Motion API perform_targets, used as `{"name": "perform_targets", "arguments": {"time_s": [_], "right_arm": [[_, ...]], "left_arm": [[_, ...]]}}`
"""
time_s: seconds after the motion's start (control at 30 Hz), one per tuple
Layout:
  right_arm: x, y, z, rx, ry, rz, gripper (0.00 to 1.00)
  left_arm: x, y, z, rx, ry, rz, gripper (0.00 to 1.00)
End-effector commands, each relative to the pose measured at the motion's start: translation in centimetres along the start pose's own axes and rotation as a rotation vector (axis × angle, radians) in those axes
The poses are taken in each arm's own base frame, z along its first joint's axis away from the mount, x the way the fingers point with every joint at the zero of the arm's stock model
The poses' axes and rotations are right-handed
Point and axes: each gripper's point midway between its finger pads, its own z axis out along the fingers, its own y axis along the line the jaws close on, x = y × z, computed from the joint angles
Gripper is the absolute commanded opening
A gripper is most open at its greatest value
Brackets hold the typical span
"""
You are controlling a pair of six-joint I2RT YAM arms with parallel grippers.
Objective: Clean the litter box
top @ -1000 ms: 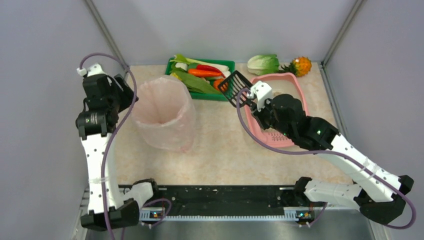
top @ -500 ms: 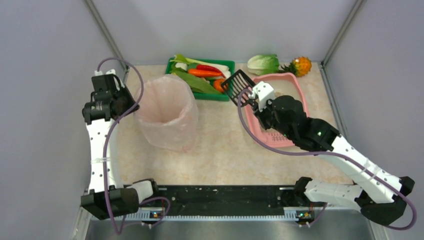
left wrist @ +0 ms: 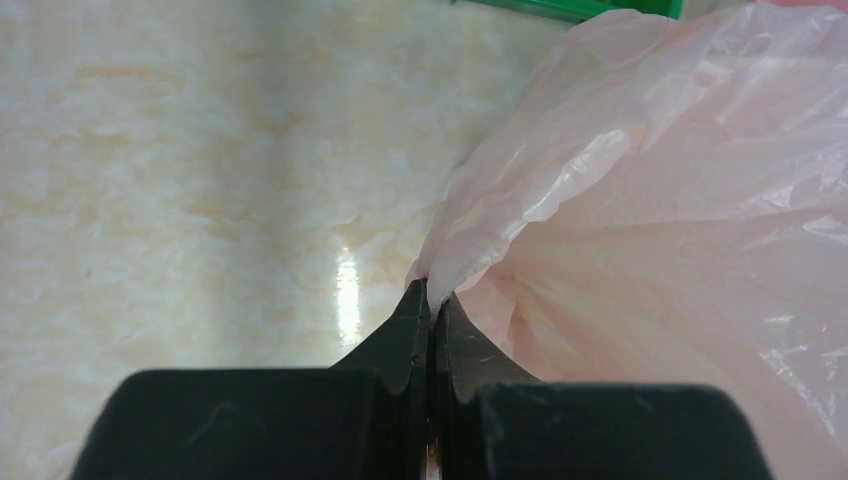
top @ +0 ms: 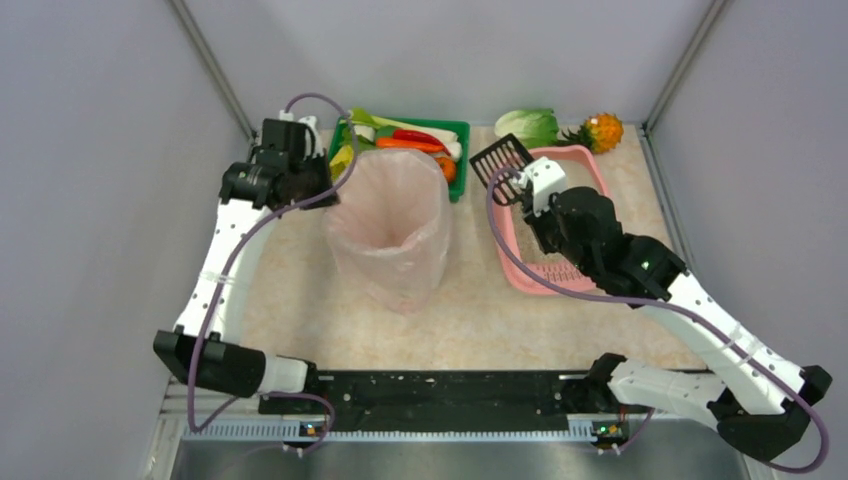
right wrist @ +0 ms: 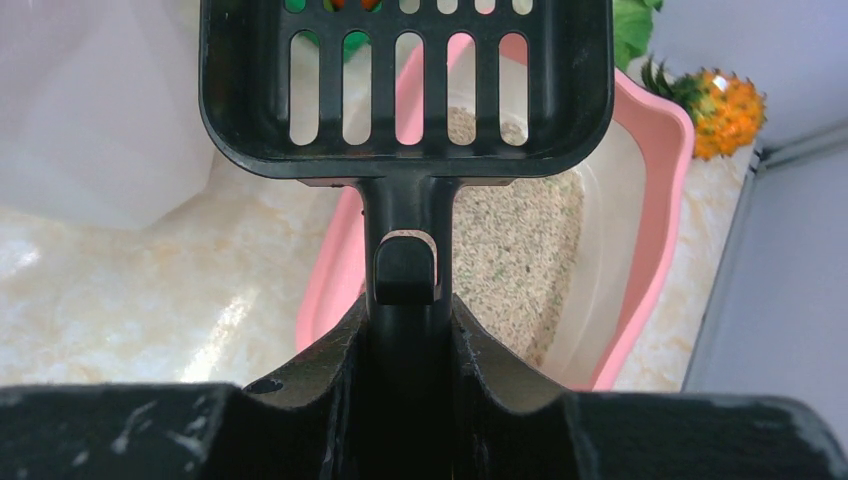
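Note:
I should keep moving the pink plastic bag with my left gripper, as there is an open gap (top: 473, 238) from the bag to the litter box, and let go of the bag beside the box (top: 498, 240).
The pink litter box (top: 572, 151) lies at the back right; beige litter (right wrist: 510, 230) fills it inside its pink rim (right wrist: 660, 200). My right gripper (top: 530, 188) is shut on the handle of a black slotted scoop (top: 500, 160), holding it raised above the box's near left edge. In the right wrist view the scoop (right wrist: 400, 90) looks empty, its handle clamped between my fingers (right wrist: 410, 310). My left gripper (top: 322, 190) is shut on the left rim of the pink bag-lined bin (top: 390, 225). The thin plastic (left wrist: 680, 200) is pinched at the fingertips (left wrist: 432, 290).
A green tray (top: 458, 127) of vegetables sits right behind the bin. A cabbage (top: 527, 127) and an orange spiky fruit (top: 604, 130) lie at the back beyond the litter box. Grey walls close in on both sides.
My left gripper has shut on the bag's rim and swung right and farther back, dragging the bin toward the litter box. The right gripper and scoop shifted slightly right.

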Motion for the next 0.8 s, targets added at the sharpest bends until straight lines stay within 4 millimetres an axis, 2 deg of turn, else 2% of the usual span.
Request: {"name": "perform_targets", "arguments": {"time_s": [0.0,0.13,0.23,0.47,0.67,0.77], "right_arm": [[0.9,-2.4,-0.7,0.081,0.033,0.058,0.00],[2.7,-3.7,-0.6,0.125,0.102,0.081,0.00],[3.8,-4.7,-0.6,0.155,0.144,0.103,0.00],[6.0,-5.7,0.2,0.167,0.252,0.136,0.00],[7.3,-6.2,0.9,0.157,0.331,0.146,0.00],[7.7,-6.7,1.2,0.149,0.356,0.162,0.00]], "left_arm": [[-2.5,-4.0,0.4,0.036,-0.053,0.012,0.00],[-3.1,-6.8,1.2,0.017,-0.045,0.080,0.00],[-3.6,-8.2,2.0,-0.006,-0.043,0.122,0.00],[-4.3,-10.2,4.0,-0.042,-0.045,0.185,0.00],[-3.1,-11.2,5.5,-0.042,0.014,0.229,0.00],[-2.6,-11.7,5.5,-0.015,0.032,0.234,0.05]]}}
